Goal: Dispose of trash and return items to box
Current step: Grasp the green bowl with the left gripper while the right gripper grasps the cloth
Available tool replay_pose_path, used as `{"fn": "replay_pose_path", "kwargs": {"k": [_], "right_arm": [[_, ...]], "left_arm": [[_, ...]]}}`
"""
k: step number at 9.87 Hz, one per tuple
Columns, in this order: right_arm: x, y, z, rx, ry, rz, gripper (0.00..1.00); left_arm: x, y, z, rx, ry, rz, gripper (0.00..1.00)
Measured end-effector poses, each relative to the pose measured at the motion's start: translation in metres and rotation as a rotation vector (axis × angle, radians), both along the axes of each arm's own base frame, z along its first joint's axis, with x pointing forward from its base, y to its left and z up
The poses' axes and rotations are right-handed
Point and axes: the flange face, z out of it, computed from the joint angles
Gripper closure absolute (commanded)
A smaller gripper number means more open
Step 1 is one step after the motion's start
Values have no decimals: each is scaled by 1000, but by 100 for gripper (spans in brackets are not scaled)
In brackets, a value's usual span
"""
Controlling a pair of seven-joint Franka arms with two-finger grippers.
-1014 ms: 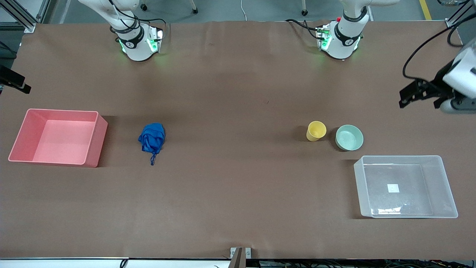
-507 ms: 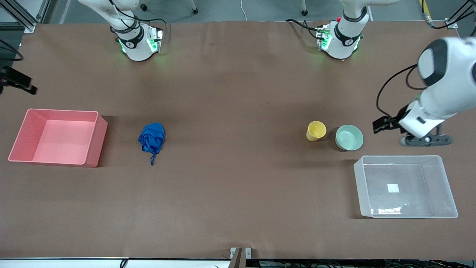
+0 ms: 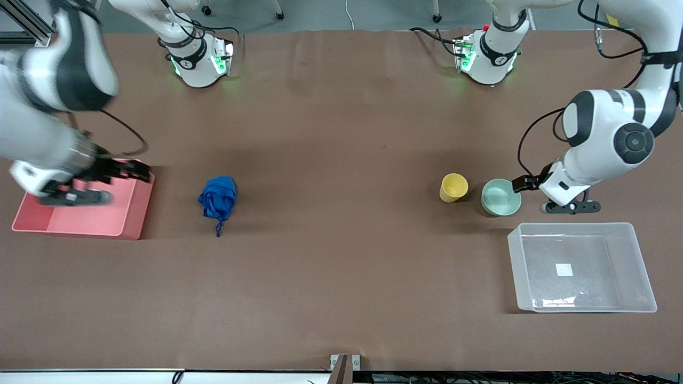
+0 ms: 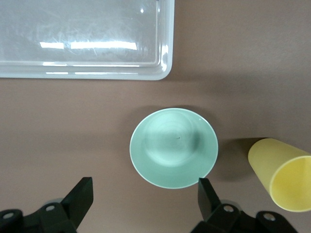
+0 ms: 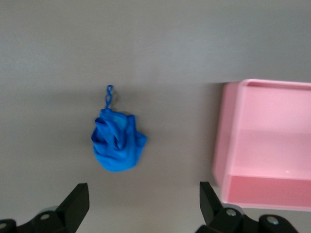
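The trash (image 3: 218, 197) should stay bunched up when I carry it over into the pink bin, because the blue wad's folds (image 5: 116, 136) are drawn close together.
The cloth (image 3: 217, 196), a bright blue bundle with a hanging loop, lies on the brown table beside the pink bin; it also shows in the right wrist view as the blue bundle (image 5: 117, 143). My right gripper (image 3: 136, 172) hangs open over the pink bin's corner closest to the cloth, empty. The yellow cup (image 3: 454, 187) and mint-green bowl (image 3: 501, 197) stand side by side. The clear box (image 3: 581, 266) sits nearer the front camera than they do. My left gripper (image 3: 525, 184) is open and empty just beside the bowl (image 4: 174, 148), one fingertip (image 4: 205, 190) at its rim.
The pink bin (image 3: 128, 213) stands at the right arm's end of the table, partly covered by the right hand. In the left wrist view the cup (image 4: 282, 174) and the clear box's rim (image 4: 165, 58) flank the bowl. Both arm bases stand along the table's edge farthest from the front camera.
Both arms swung in from the table's ends. The left hand came to the bowl. The right hand came over the pink bin. Nothing on the table moved.
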Motion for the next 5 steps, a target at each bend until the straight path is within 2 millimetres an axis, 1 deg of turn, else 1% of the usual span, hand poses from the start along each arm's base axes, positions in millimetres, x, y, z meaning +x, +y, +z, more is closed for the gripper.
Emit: {"fn": "replay_pose_path", "kwargs": {"k": [1, 2, 3, 4, 5], "right_arm": [[-11, 25, -42, -1, -16, -10, 0], [-20, 45, -76, 2, -35, -16, 0], [-28, 58, -109, 7, -58, -21, 0], [-35, 63, -138, 11, -65, -22, 0], [-39, 61, -163, 9, -61, -20, 0]], "left_arm": [[-4, 1, -15, 0, 1, 2, 6], [-7, 3, -28, 0, 4, 5, 7], [-9, 5, -41, 0, 9, 8, 7], [-11, 9, -53, 0, 13, 11, 8], [-12, 14, -63, -2, 14, 9, 11]]}}
